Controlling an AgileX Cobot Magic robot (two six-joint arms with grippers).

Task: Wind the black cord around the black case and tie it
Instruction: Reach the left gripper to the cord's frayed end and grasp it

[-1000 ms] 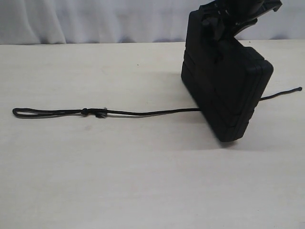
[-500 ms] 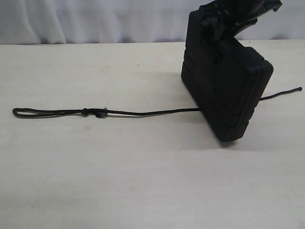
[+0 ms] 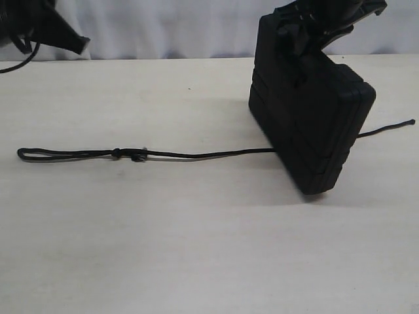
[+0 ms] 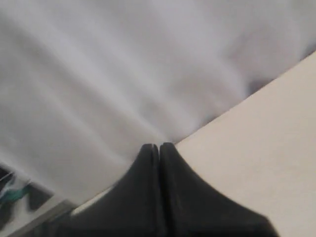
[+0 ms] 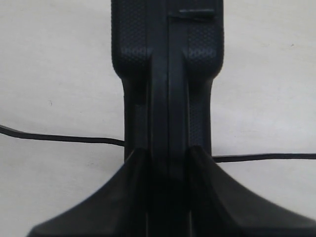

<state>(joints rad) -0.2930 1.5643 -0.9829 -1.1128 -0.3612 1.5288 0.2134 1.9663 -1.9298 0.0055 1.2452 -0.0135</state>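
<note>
The black cord's loop [image 3: 33, 155] faces away from the black case, so next my left gripper goes down next to the cord's knot [image 3: 108, 154] and turns the loop around before wrapping.
The black case [image 3: 311, 118] stands on edge at the right of the table, tilted, and my right gripper [image 3: 308, 36] is shut on its top edge. In the right wrist view the case [image 5: 168, 64] runs away from the right gripper [image 5: 168, 153], whose fingers clamp its rim. The black cord [image 3: 196, 156] lies across the table, passes under the case and comes out on the right [image 3: 393, 127]; its loop [image 3: 33, 154] and knot [image 3: 134, 156] are at the left. The left gripper [image 3: 72, 44] hovers shut and empty at the far left, above the table's back edge [image 4: 159, 146].
A white curtain [image 3: 163, 26] hangs behind the pale table [image 3: 196, 248]. A thicker dark cable [image 3: 16, 62] droops from the left arm at the upper left corner.
The left arm has come into the exterior view at the upper left. The case, the cord and the right gripper have not moved.
</note>
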